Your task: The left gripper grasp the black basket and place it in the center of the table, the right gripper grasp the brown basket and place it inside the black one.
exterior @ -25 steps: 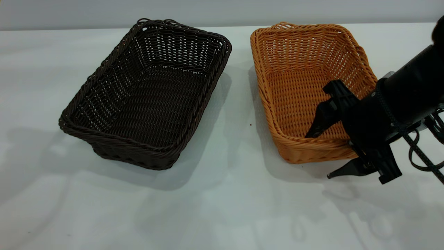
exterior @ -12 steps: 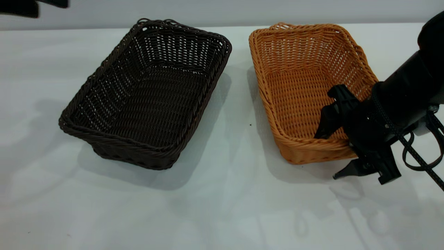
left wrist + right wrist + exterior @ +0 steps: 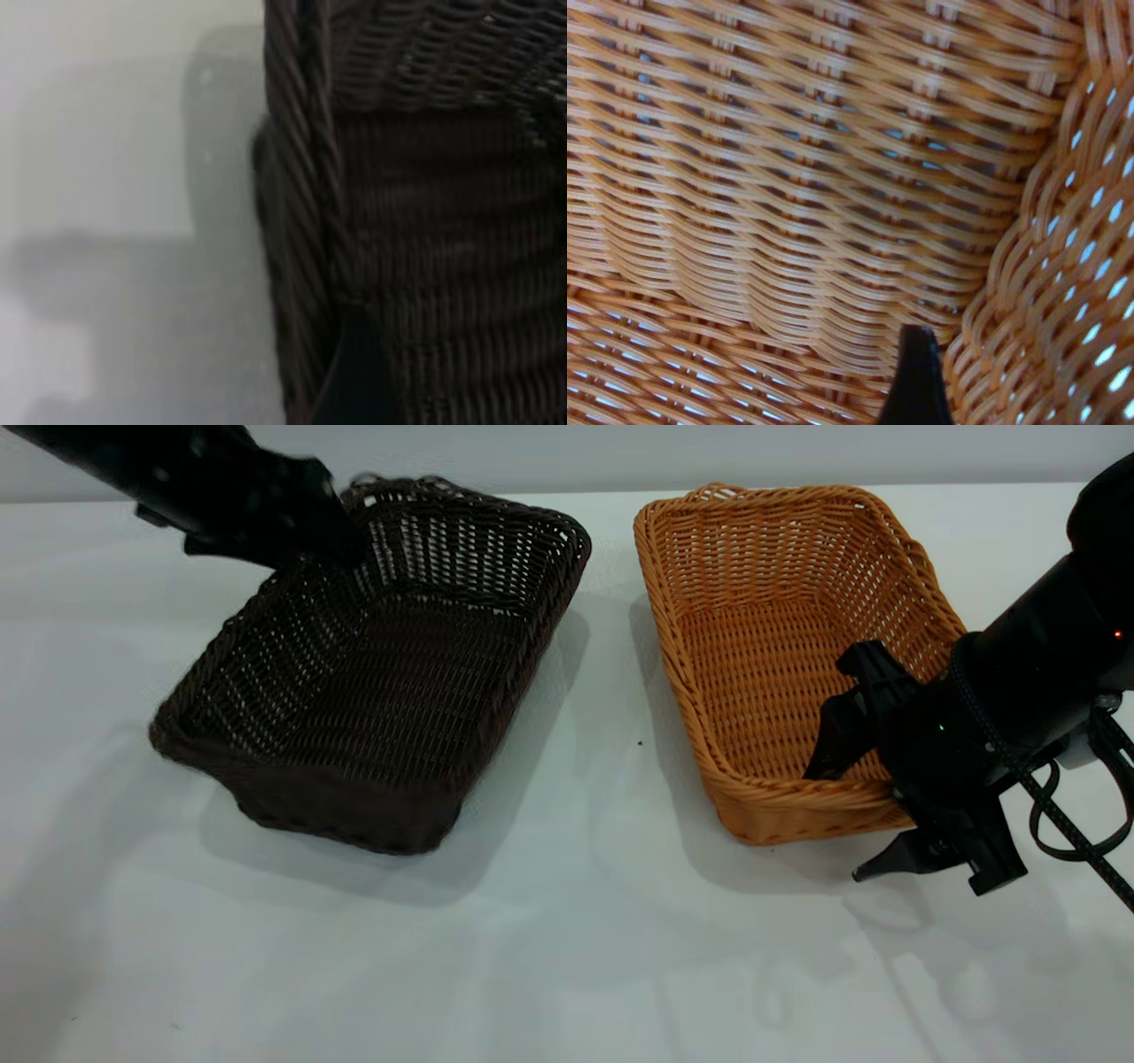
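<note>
My left gripper should move back and bring its outer finger outside the basket's side before it closes, because that finger is now inside the black basket's rim (image 3: 330, 297).
The black basket (image 3: 381, 682) lies at the left of the table (image 3: 567, 957). My left gripper (image 3: 275, 522) has come down at its far left corner and is open. In the left wrist view one finger (image 3: 354, 376) sits just inside the braided rim (image 3: 301, 221); the other finger is out of view. The brown basket (image 3: 771, 629) lies at the right. My right gripper (image 3: 833, 825) is open and straddles its near right corner. One finger (image 3: 828, 735) is inside and one is outside. The right wrist view shows the inner finger (image 3: 917, 376) against the weave (image 3: 788, 195).
A gap of bare table (image 3: 611, 717) separates the two baskets. The right arm's cable (image 3: 1076, 815) hangs beside the brown basket near the table's right edge. A wide stretch of table lies in front of both baskets.
My left arm swept in from the upper left down to the black basket's far left corner, and that basket now looks blurred. My right gripper has barely moved at the brown basket's corner.
</note>
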### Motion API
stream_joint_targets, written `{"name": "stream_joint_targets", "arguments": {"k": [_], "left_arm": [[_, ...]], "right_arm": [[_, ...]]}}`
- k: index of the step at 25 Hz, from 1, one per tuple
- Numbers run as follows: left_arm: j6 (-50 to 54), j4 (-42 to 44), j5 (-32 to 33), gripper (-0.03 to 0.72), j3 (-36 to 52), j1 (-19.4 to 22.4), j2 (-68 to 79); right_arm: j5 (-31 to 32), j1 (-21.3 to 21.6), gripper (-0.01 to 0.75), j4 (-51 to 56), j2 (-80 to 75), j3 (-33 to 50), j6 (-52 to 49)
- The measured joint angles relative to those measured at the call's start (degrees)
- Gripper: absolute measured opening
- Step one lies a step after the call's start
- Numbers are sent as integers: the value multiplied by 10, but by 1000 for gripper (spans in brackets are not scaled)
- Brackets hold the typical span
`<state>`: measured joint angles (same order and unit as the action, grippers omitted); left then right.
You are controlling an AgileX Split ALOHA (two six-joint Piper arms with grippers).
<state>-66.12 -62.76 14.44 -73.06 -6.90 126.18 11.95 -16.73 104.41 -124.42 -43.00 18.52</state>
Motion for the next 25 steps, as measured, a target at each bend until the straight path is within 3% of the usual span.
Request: {"name": "stream_joint_targets", "arguments": {"k": [25], "left_arm": [[61,70,15,525,-3,-1,-77]], "right_arm": [[-4,0,518,0,0,0,15]]}}
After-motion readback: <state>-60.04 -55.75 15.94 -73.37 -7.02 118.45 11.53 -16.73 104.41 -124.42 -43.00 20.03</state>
